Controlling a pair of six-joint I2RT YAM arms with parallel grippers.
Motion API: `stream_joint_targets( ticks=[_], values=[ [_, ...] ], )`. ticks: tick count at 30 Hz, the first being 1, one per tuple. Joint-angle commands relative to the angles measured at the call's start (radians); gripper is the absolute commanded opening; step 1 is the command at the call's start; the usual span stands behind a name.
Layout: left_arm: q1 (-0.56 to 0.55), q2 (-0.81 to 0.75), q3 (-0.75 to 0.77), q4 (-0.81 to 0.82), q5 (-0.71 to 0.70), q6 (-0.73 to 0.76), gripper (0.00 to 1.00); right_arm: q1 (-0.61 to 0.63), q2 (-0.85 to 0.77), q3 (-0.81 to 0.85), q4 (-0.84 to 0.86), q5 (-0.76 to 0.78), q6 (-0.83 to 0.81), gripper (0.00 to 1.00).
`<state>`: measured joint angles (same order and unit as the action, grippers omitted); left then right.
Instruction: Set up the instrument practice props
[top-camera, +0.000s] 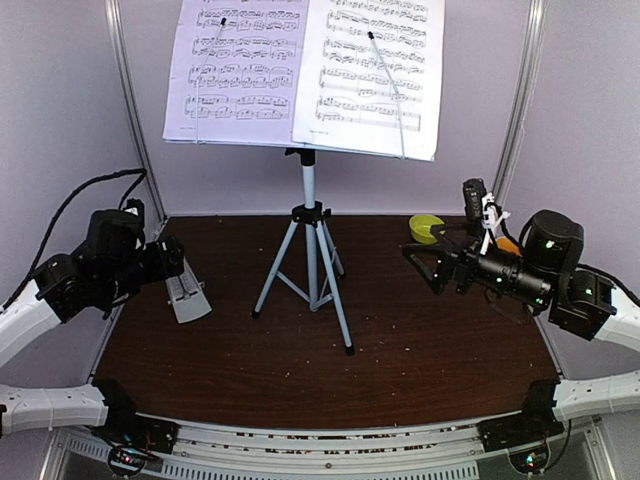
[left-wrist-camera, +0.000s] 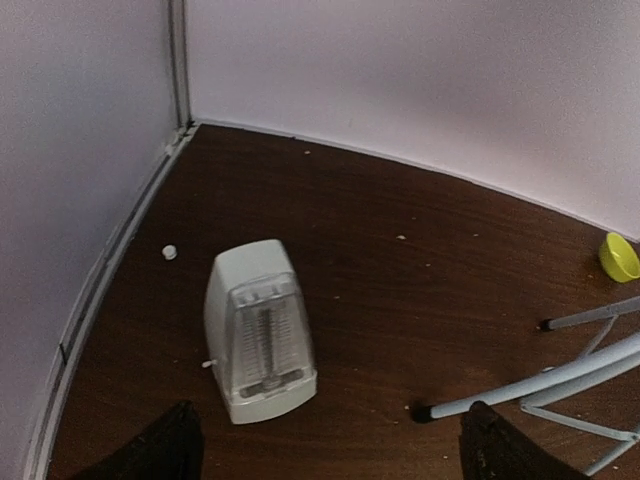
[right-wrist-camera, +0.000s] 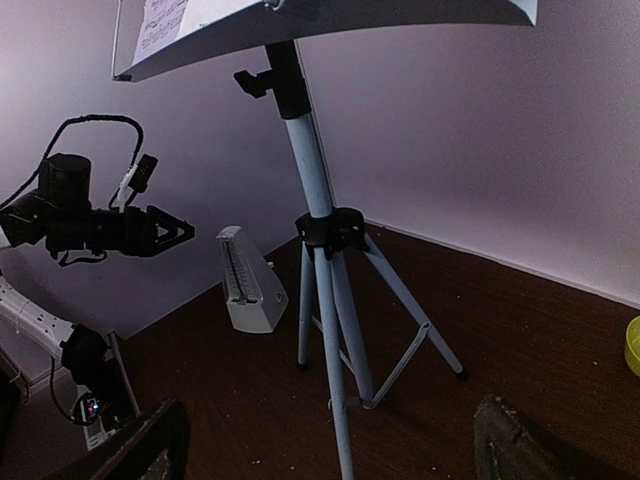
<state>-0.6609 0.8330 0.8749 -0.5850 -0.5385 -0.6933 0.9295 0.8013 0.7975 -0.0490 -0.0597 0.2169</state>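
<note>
The pale-grey metronome (top-camera: 188, 294) is standing upright and clear of the tripod feet, so my left gripper should keep going toward its narrow top (right-wrist-camera: 230, 233) until the fingers are on both sides of it.
The music stand (top-camera: 309, 190) stands upright on its silver tripod (top-camera: 312, 262) at mid-table. Two sheet-music pages, left (top-camera: 240, 70) and right (top-camera: 375, 75), rest on its desk under thin wire holders. The pale-grey metronome (top-camera: 187, 293) stands upright at the left; its pendulum and scale show at the front (left-wrist-camera: 258, 330). My left gripper (top-camera: 172, 260) hovers just above and in front of it, open and empty (left-wrist-camera: 330, 455). My right gripper (top-camera: 424, 264) is open and empty to the right of the tripod, facing it (right-wrist-camera: 335, 455). The metronome also shows in the right wrist view (right-wrist-camera: 245, 283).
A small yellow-green bowl (top-camera: 426, 227) sits at the back right, also seen in the left wrist view (left-wrist-camera: 620, 256). A small white bit (left-wrist-camera: 170, 252) lies by the left wall. Pale walls close in the back and both sides. Tripod feet spread across the table's centre (right-wrist-camera: 330, 330).
</note>
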Motion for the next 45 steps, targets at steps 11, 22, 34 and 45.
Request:
stream_joint_targets(
  ticks=[11,22,34,45],
  values=[
    [0.176,0.259,0.201,-0.076,0.02,-0.02,0.98,-0.004,0.035,-0.009,0.068,-0.011,0.055,1.0],
    [0.226,0.401,0.261,-0.087,-0.016,-0.048,0.96,-0.004,0.045,-0.003,0.079,-0.017,0.068,1.0],
    [0.239,0.51,0.242,-0.038,-0.005,-0.031,0.8,-0.004,0.041,-0.008,0.08,-0.023,0.078,1.0],
    [0.249,0.519,0.175,-0.016,0.003,-0.02,0.6,-0.004,0.038,-0.01,0.077,-0.027,0.073,1.0]
  ],
)
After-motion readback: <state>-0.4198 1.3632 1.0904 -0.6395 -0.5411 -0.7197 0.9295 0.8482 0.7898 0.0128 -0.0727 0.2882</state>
